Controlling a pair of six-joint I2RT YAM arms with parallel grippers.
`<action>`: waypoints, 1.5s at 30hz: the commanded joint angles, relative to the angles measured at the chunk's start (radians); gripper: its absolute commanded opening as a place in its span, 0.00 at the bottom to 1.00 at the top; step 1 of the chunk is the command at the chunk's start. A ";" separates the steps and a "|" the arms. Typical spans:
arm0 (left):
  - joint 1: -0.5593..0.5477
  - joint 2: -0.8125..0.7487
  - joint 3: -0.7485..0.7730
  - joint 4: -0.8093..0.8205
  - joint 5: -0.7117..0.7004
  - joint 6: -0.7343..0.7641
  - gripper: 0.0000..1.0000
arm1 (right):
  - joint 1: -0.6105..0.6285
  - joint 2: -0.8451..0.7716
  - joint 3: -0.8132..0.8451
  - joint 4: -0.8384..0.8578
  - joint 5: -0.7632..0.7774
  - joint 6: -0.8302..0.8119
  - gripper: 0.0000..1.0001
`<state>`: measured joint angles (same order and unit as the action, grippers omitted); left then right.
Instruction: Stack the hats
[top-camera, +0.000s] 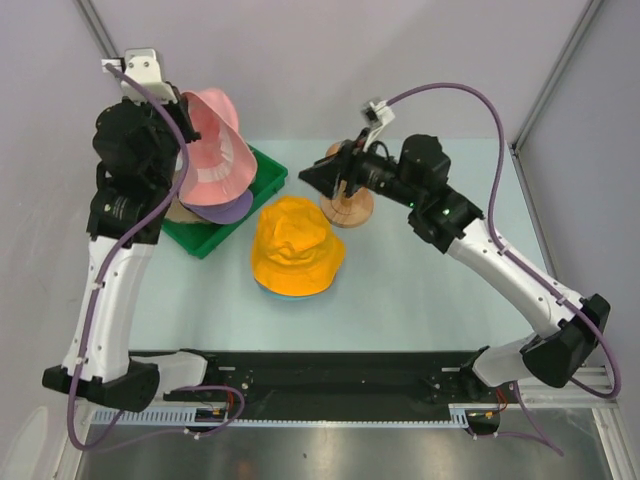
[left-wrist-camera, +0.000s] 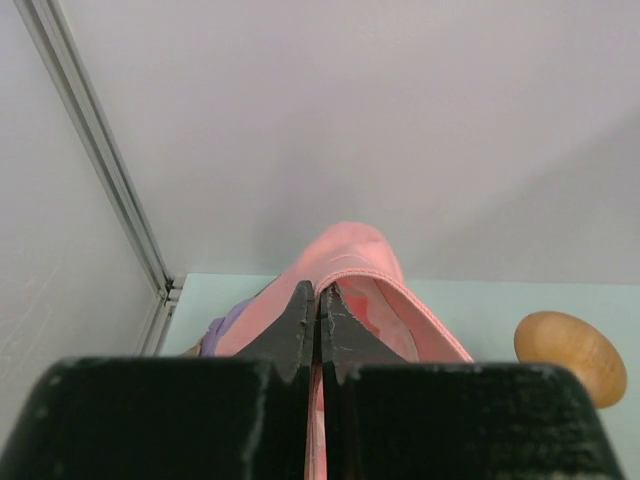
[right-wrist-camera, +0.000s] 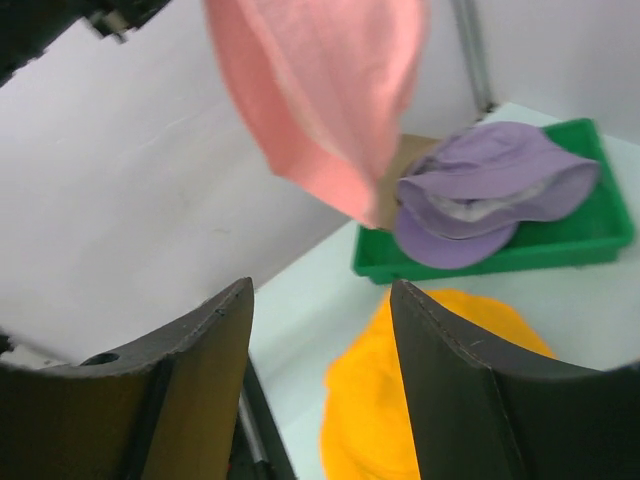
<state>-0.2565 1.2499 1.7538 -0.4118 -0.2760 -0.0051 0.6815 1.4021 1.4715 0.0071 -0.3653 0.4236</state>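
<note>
My gripper has the pink bucket hat (top-camera: 215, 146) hanging bent with its brim flaring (top-camera: 224, 186), so it will drape, creased, over the orange hat's top when I lower it.
My left gripper (top-camera: 188, 112) is shut on the brim of a pink bucket hat (top-camera: 218, 150) and holds it hanging in the air above the green tray (top-camera: 262, 180); the brim shows pinched between the jaws in the left wrist view (left-wrist-camera: 350, 270). A lavender hat (top-camera: 228, 208) lies in the tray on something tan. An orange hat (top-camera: 295, 245) sits mid-table on top of a teal one, whose edge just shows (top-camera: 270, 292). My right gripper (top-camera: 305, 172) is open and empty, held above the table between the tray and the wooden stand. Its view shows the pink (right-wrist-camera: 320, 100), lavender (right-wrist-camera: 490, 185) and orange (right-wrist-camera: 440, 400) hats.
A wooden hourglass-shaped stand (top-camera: 347, 205) stands right of the orange hat, under my right arm; its top shows in the left wrist view (left-wrist-camera: 570, 352). Walls and a metal frame post (top-camera: 545, 90) close the back and sides.
</note>
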 joint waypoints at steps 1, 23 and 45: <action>-0.015 -0.078 -0.025 -0.035 0.055 0.025 0.00 | 0.130 0.029 0.099 -0.047 0.141 -0.103 0.63; -0.161 -0.320 -0.221 -0.024 0.115 0.056 0.00 | 0.349 0.282 0.260 -0.018 0.459 -0.341 0.48; -0.161 -0.081 -0.315 0.408 0.132 0.238 0.00 | 0.023 0.288 0.250 0.280 0.546 -0.542 0.00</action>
<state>-0.4244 1.1419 1.4612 -0.2359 -0.1352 0.1860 0.7616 1.7317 1.7378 0.1493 0.1635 -0.0601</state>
